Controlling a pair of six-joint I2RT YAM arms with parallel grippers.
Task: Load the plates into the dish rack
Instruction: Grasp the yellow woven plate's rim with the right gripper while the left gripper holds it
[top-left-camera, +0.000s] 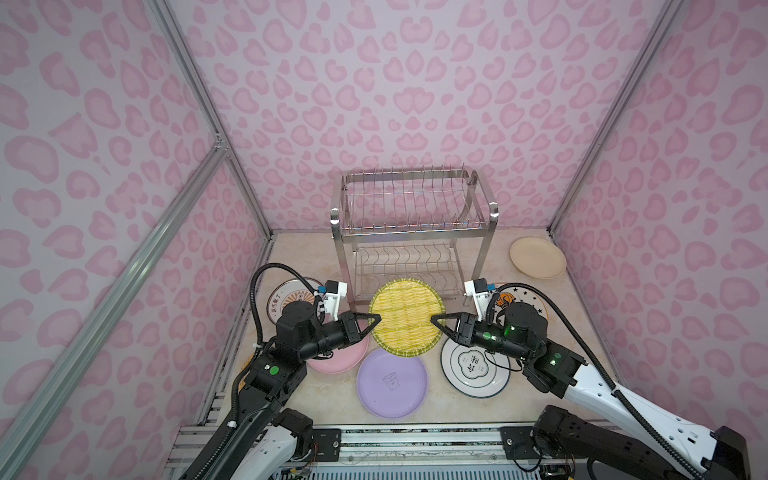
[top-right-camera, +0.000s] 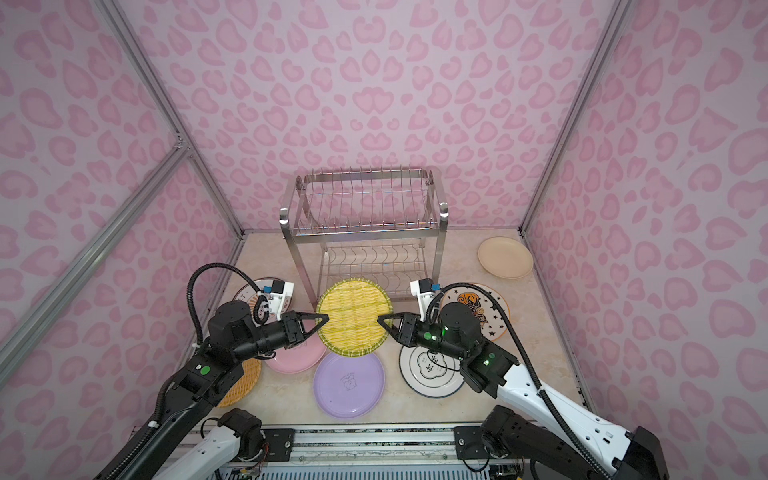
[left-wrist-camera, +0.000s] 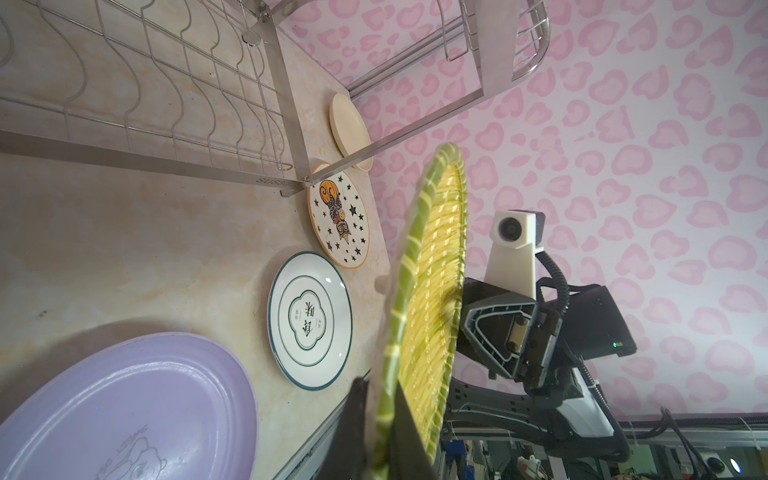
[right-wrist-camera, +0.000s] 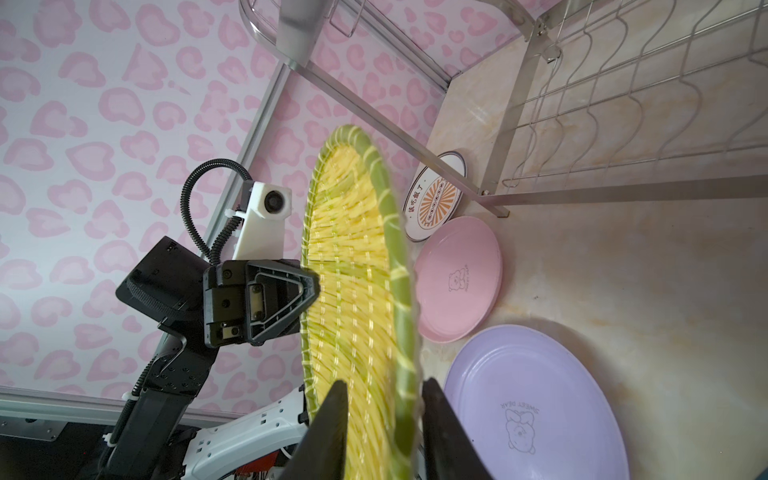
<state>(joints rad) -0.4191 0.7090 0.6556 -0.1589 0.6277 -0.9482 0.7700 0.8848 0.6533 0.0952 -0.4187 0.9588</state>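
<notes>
The yellow striped plate's rim (top-left-camera: 372, 314) is held by my left gripper only, with my right gripper's fingers still open around it. My right gripper should close on the rim next, then my left gripper should open and move away before my right gripper raises the plate to the upper level (top-left-camera: 465, 203).
The yellow striped plate (top-left-camera: 406, 318) (top-right-camera: 354, 318) hangs tilted above the table, in front of the dish rack (top-left-camera: 411, 208) (top-right-camera: 361, 208). My left gripper (top-left-camera: 376, 320) (left-wrist-camera: 380, 399) is shut on its left rim. My right gripper (top-left-camera: 434, 321) (right-wrist-camera: 384, 386) straddles the opposite rim, its fingers still open around both faces. Flat on the table lie the pink plate (top-left-camera: 345, 357), lilac plate (top-left-camera: 392, 382), ring-emblem plate (top-left-camera: 473, 368), star plate (top-right-camera: 490, 316), cream plate (top-left-camera: 538, 257), orange-radial plate (right-wrist-camera: 434, 203) and orange woven plate (top-right-camera: 241, 382). The rack holds nothing.
Pink patterned walls close in the table at the back and on both sides. A metal rail (top-left-camera: 415, 440) runs along the front edge, where both arm bases sit. The rack's legs (left-wrist-camera: 286, 124) stand just behind the raised plate.
</notes>
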